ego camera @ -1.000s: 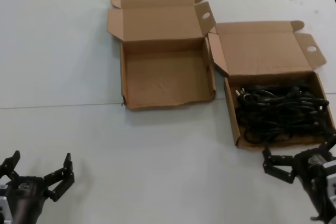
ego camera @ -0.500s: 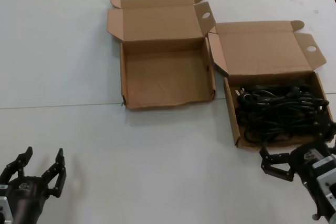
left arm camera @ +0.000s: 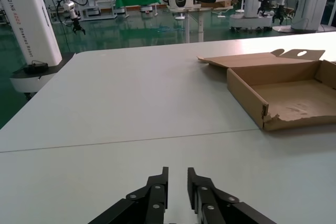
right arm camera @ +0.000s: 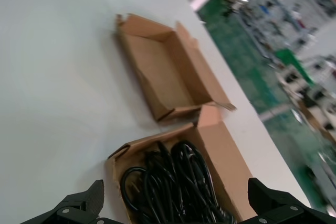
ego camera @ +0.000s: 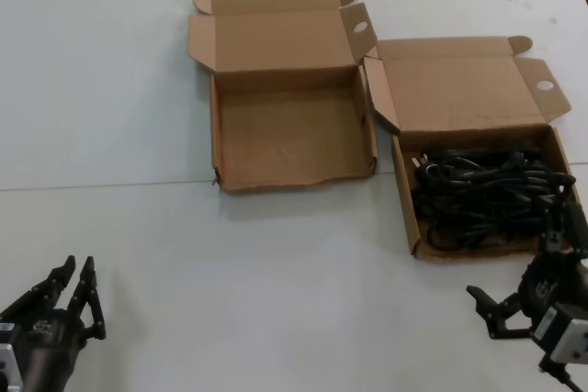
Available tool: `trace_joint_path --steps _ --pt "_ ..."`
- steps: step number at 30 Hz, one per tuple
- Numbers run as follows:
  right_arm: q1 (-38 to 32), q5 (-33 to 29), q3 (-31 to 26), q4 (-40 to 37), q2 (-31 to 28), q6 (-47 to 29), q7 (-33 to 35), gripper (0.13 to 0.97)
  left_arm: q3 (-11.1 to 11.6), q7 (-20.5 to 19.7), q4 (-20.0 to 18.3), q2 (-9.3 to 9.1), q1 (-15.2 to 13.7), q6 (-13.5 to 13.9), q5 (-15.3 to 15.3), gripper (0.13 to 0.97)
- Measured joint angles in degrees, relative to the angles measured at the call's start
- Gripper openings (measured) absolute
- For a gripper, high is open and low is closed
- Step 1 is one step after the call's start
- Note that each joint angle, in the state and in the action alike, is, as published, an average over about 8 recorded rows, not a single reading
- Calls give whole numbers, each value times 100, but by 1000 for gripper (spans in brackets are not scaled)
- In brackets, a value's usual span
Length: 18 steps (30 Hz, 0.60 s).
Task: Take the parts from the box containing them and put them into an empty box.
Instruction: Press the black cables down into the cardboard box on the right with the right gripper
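Note:
The loops (right arm camera: 188, 157) are gathered in separate bundles, so when I lift the black power cord (ego camera: 503, 190), it will come away still coiled and leave others behind.
Black power cords (ego camera: 487, 195) lie coiled in separate bundles in the longer brown box (ego camera: 405, 199) at the right, lid open; they also show in the right wrist view (right arm camera: 173, 182). The squarer empty box (ego camera: 294, 179) with a wavy front rim sits to its left, lid open, and shows in both wrist views (left arm camera: 283, 93) (right arm camera: 157, 66). My right gripper (ego camera: 519, 268) is wide open and empty, just in front of the cord box's front right corner. My left gripper (ego camera: 75, 282) hangs low at the front left, empty, nearly shut with a narrow gap (left arm camera: 178, 174).
The white table (ego camera: 276, 263) has a seam line running across it in front of the empty box. Both lids (ego camera: 459, 80) stand open toward the far side with round-holed side flaps. Other robots and stands are beyond the table's far edge.
My left gripper's fingers have closed from wide open to nearly shut. My right gripper has pulled back and up toward the front right, turning, still open.

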<state>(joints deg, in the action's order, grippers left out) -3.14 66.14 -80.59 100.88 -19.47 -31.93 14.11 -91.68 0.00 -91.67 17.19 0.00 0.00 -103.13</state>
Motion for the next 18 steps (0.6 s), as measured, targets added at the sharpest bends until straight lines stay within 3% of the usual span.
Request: trace_joint_path --steps 9,18 --pt "-610 -699 524 341 -82 -1965 0 966 0 0 0 0 0 0 0 210" --pt "-1567 -1181 532 10 -188 -3318 0 966 0 0 0 0 0 0 0 164"
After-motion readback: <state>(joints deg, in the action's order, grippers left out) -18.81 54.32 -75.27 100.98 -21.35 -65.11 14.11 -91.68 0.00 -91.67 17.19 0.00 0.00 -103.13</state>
